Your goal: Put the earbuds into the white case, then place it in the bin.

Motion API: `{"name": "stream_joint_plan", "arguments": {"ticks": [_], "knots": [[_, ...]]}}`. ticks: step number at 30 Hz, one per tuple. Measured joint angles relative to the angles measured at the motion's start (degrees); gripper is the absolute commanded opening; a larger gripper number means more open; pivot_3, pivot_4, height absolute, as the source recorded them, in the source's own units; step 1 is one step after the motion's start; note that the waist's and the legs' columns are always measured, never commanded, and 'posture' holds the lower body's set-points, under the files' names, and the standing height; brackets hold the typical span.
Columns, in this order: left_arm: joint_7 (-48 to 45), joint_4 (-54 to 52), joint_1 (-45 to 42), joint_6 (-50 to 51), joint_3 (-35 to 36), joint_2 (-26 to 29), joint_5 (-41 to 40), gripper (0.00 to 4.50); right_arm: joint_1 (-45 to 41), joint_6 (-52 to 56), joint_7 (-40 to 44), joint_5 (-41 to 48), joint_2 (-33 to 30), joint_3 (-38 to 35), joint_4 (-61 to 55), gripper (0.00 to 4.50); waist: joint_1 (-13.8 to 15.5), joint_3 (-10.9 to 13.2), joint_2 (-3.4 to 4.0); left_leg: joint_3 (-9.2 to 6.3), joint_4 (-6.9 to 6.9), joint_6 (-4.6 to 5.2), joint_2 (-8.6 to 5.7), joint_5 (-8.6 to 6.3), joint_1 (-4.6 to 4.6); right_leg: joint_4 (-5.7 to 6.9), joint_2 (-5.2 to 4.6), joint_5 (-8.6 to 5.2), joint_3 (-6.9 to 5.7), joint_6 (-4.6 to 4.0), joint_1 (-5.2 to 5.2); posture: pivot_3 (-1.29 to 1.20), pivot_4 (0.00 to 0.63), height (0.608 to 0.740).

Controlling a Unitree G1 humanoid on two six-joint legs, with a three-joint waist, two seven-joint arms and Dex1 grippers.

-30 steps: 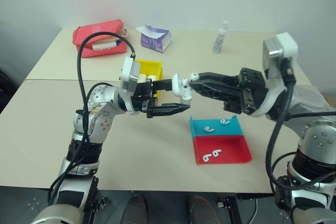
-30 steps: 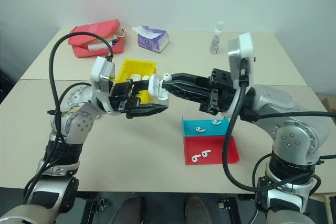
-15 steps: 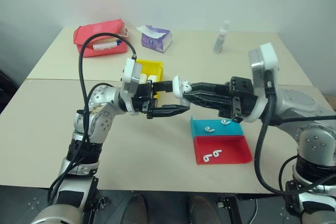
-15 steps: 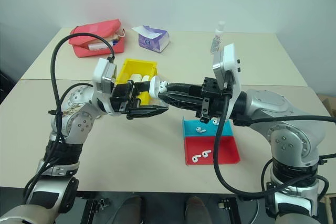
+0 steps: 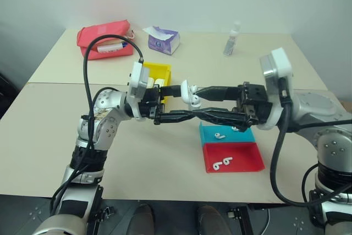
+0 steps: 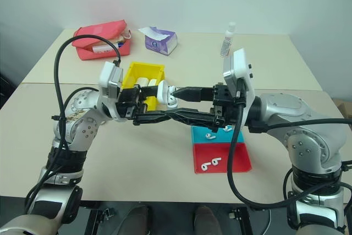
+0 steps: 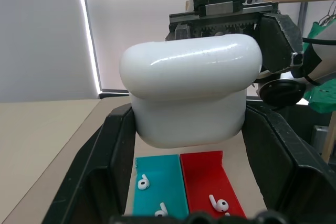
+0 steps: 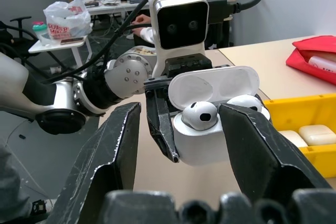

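Next, my right gripper closes its fingers and pushes the lid (image 8: 214,84) shut before the case gets binned, since the white case's lid stands open behind the seated earbuds (image 8: 201,116).
My left gripper (image 5: 184,103) is shut on the white case (image 5: 190,93), holding it in the air over the table with its lid flipped open. Two earbuds (image 8: 199,115) sit in the case's wells, as the right wrist view shows. My right gripper (image 5: 193,103) is open, its fingers spread apart by the case's open side, neither touching it. The yellow bin (image 5: 155,71) stands just behind my left gripper with other white cases (image 8: 315,135) inside. More earbuds (image 5: 220,135) lie in the turquoise tray (image 5: 245,135), and two earbuds (image 5: 221,163) in the red tray (image 5: 245,158).
A red pouch (image 5: 104,39), a purple tissue pack (image 5: 163,39) and a small clear bottle (image 5: 231,39) stand along the table's far side. The two trays lie below my right forearm. Bare tabletop stretches at the front left.
My right gripper has spread its fingers apart and let go of the earbud, which now rests in the open case. My left gripper has stayed still with the case.
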Motion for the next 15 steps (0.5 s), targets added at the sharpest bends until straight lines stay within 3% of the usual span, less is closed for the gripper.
{"name": "stream_joint_plan", "arguments": {"ticks": [10,13,15], "knots": [[-0.5,0.0,0.0,-0.1,0.2,0.0,0.0,2.77,-0.1,0.0,-0.1,4.0,-1.5,-3.0,0.8,2.84,0.0,0.0,0.00,-0.01,0.00,0.01,0.00,0.00,-0.02,-0.02,0.00,0.00,-0.01,0.00,0.00,0.00,0.150,0.740],[-0.6,0.3,0.0,-0.2,0.2,0.0,0.0,2.77,-0.3,-0.1,0.4,5.0,-2.5,-4.5,1.0,2.36,0.1,0.0,0.00,0.00,-0.01,0.01,0.00,-0.01,-0.02,-0.03,0.00,0.00,-0.01,0.00,0.00,0.00,0.150,0.740],[-0.5,0.8,0.0,-0.2,0.1,-0.1,0.2,2.77,-1.3,-0.2,0.9,5.3,-3.6,-4.5,1.4,1.73,0.1,0.0,0.00,-0.01,0.00,0.01,0.00,-0.01,-0.01,-0.03,0.00,0.00,-0.01,0.00,0.00,0.00,0.150,0.740]]}}
